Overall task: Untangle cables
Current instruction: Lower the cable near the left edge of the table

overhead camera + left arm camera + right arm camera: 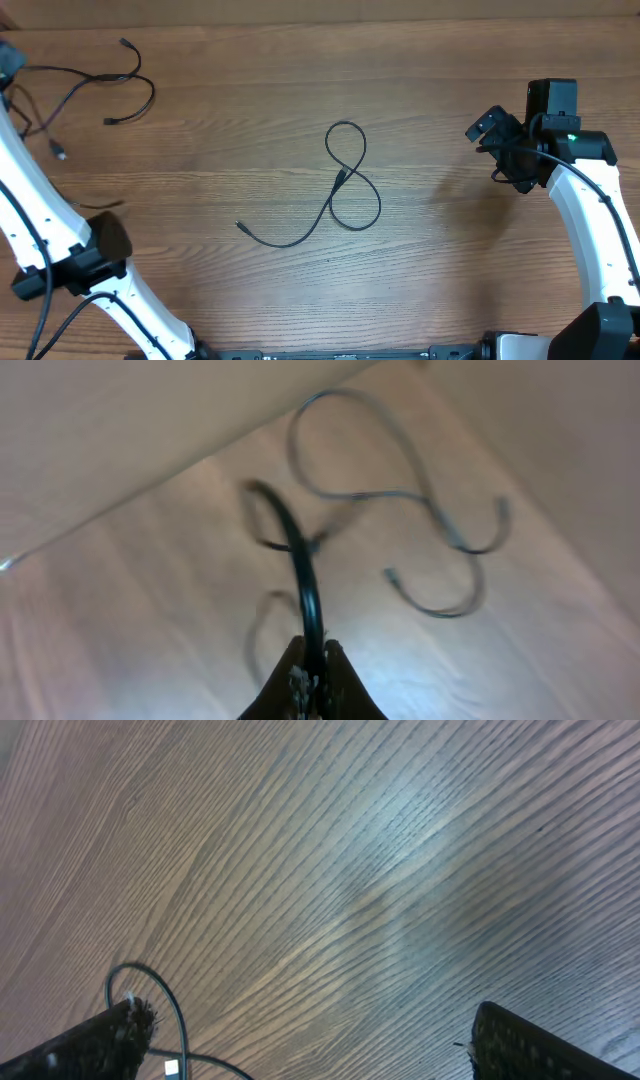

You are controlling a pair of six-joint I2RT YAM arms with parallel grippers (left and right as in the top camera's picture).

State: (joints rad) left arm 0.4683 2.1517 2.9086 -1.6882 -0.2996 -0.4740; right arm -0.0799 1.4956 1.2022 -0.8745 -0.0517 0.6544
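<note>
The held black cable (300,552) hangs free of the far cable, so my left gripper keeps lowering it toward the nearer open wood (84,180) and lets go there.
Several thin black cables (100,76) lie tangled at the table's far left, their plugs spread apart. My left gripper (8,58) is raised high above the table, its fingers just past the left edge of the overhead view. In the left wrist view the left gripper (313,648) is shut on one black cable (300,555), which rises from the fingers toward the blurred cables (400,490) on the wood. A separate cable (345,185) lies in a figure-eight at mid-table, touched by neither gripper. My right gripper (487,128) hovers far right, open; in its wrist view the right gripper (308,1015) holds nothing.
The wooden table (470,260) fills all views. A thin black wire loop (150,985) with a white tag shows beside the right gripper's left finger (110,1040). The white arms' own thicker black cables (40,300) run along their links.
</note>
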